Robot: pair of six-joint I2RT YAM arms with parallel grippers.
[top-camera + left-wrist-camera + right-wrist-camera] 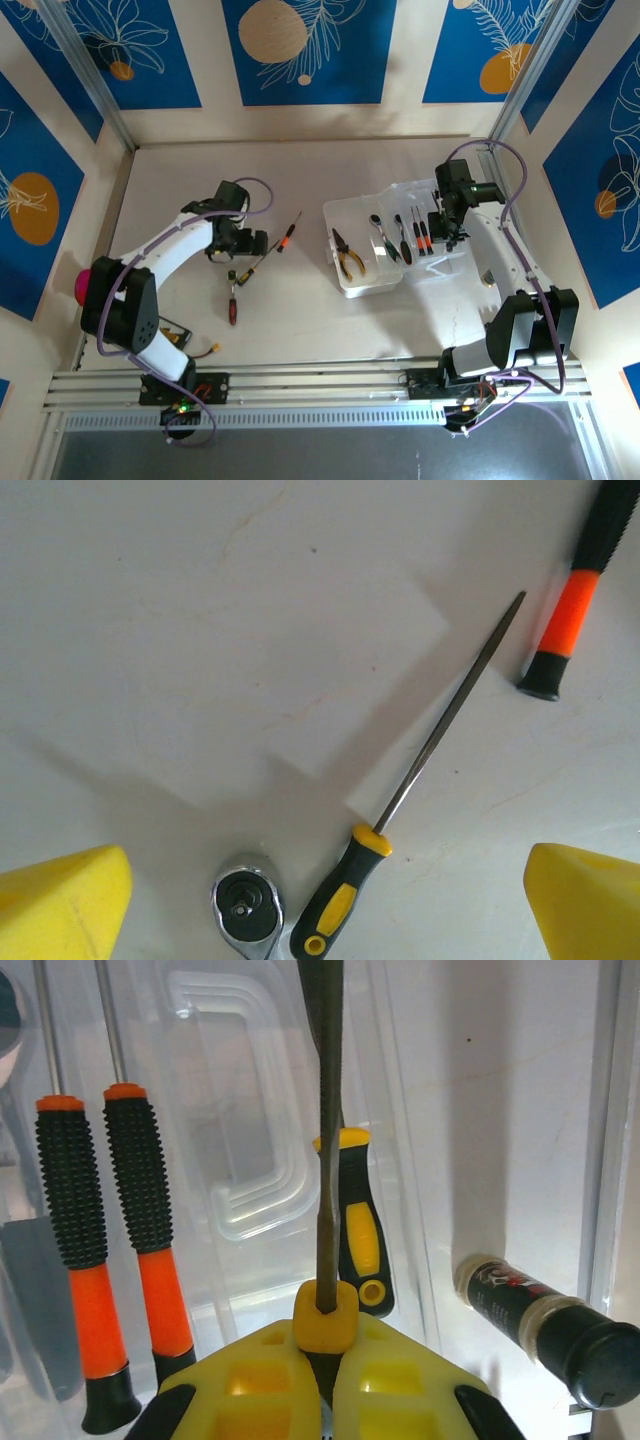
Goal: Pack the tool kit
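Note:
The ratchet (232, 300) beneath my left gripper is far from the case, so my right gripper should put its file inside (285, 1230), then get the ratchet from my left gripper.
The clear tool kit case (372, 283) lies open right of centre, with yellow-handled pliers (347, 256), a ratchet (383, 234) and two orange-and-black screwdrivers (70, 1260) inside. My right gripper (325, 1360) hovers over the case's right part (450, 228), shut on the yellow-and-black handle of a thin file (328, 1140); a second such handle (356, 1225) lies below it in the case. My left gripper (327, 880) stands open over the table (248, 245). Between its fingers (60, 905) lie a ratchet head (248, 905) and a yellow-and-black file (345, 900). An orange-and-black screwdriver (575, 600) lies beyond.
The red-handled ratchet (233, 305) lies near the left arm. A pink ball (78, 285) sits at the left edge, a black battery pack with a cable (172, 333) by the left base. A black cylinder (545, 1325) lies on the table right of the case.

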